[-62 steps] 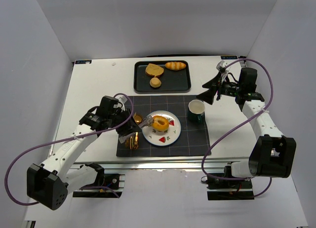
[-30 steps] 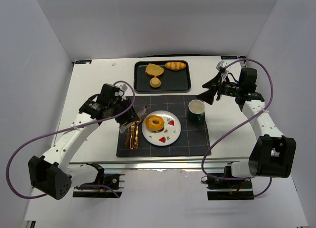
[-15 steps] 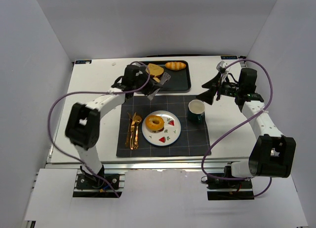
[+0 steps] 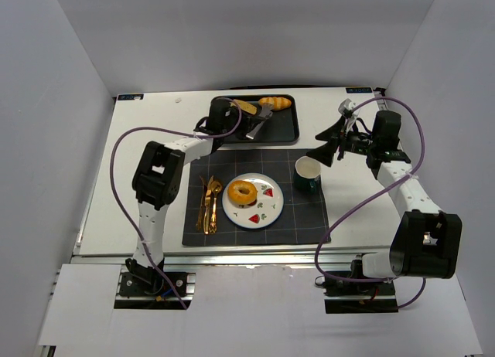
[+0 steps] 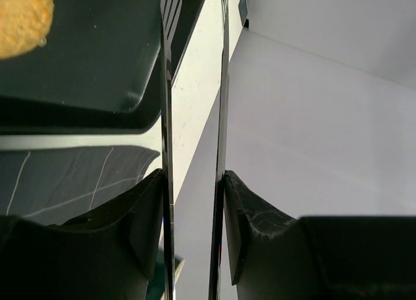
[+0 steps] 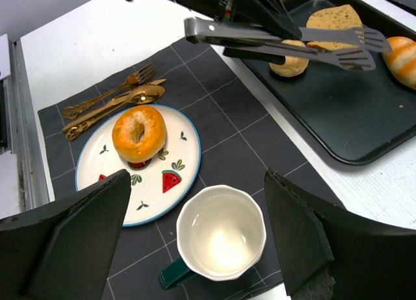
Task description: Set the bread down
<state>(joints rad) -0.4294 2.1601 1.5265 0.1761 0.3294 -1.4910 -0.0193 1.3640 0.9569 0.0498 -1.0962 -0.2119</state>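
Note:
My left gripper should now move toward the striped roll [image 6: 404,61] until the tong tips [image 6: 370,50], which are apart and point at it, are on either side of it, then close.
A golden ring-shaped bread [image 4: 243,192] [image 6: 138,132] lies on the watermelon-patterned plate [image 4: 267,210] [image 6: 114,196]. My left gripper [image 4: 232,119] [image 5: 193,183] is shut on metal tongs [image 4: 260,122] [image 5: 167,105] [image 6: 279,40]. The tong tips hang over a bare part of the black tray [image 4: 282,129] [image 6: 338,118], slightly apart and empty, beside a small round bread [image 6: 289,60]. A bread slice [image 6: 335,17] and a striped roll [image 4: 274,103] [image 6: 403,56] also lie in the tray. My right gripper [image 4: 329,141] [image 6: 198,209] is open above the mug [image 4: 307,174] [image 6: 221,232].
Gold cutlery [image 4: 207,206] [image 6: 110,102] lies left of the plate on the dark checked placemat [image 4: 309,218] [image 6: 227,118]. The mug is white inside with a green handle and stands right of the plate. White walls close the table on three sides.
The left arm swung from the plate back to the tray with the tongs. The ring-shaped bread stayed on the plate. The right arm barely moved.

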